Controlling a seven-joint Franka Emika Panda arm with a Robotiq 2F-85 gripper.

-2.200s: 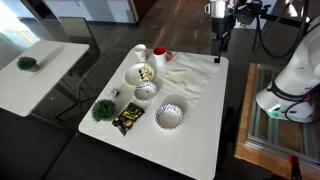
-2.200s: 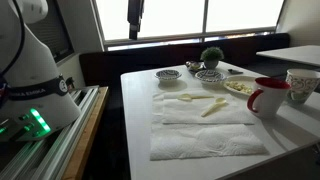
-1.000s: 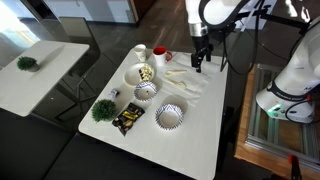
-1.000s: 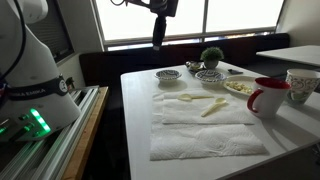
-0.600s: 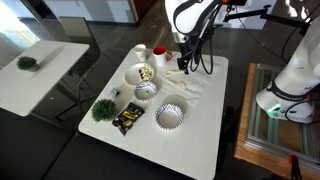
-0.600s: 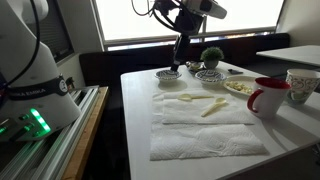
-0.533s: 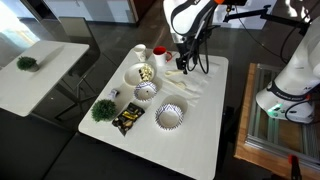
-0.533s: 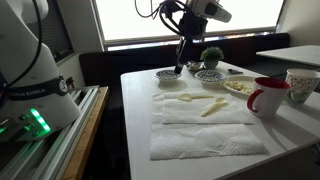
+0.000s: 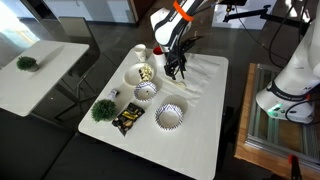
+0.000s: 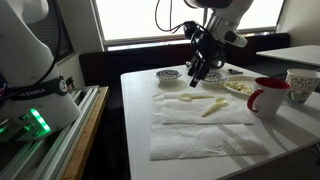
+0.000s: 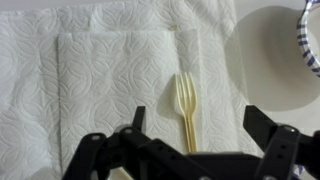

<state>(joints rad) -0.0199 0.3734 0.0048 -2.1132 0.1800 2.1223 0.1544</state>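
My gripper should keep going down until its fingers are on both sides of the narrow handle and then close, because the pale yellow fork lies lengthwise between its open fingers.
My gripper is open and hangs just above white paper towels on the white table. In the wrist view a pale yellow plastic fork lies on the paper towels, tines pointing away, between my open fingers. The gripper also shows in an exterior view, above the pale fork and a second pale utensil lying on the towels. The gripper holds nothing.
A red mug, a white cup, patterned bowls, a plate of food, a small green plant and a dark snack packet stand on the table. A second white table is off to the side.
The arm has swung from the table's far corner across and down over the paper towels. The gripper now hangs low above the fork. Nothing on the table moved.
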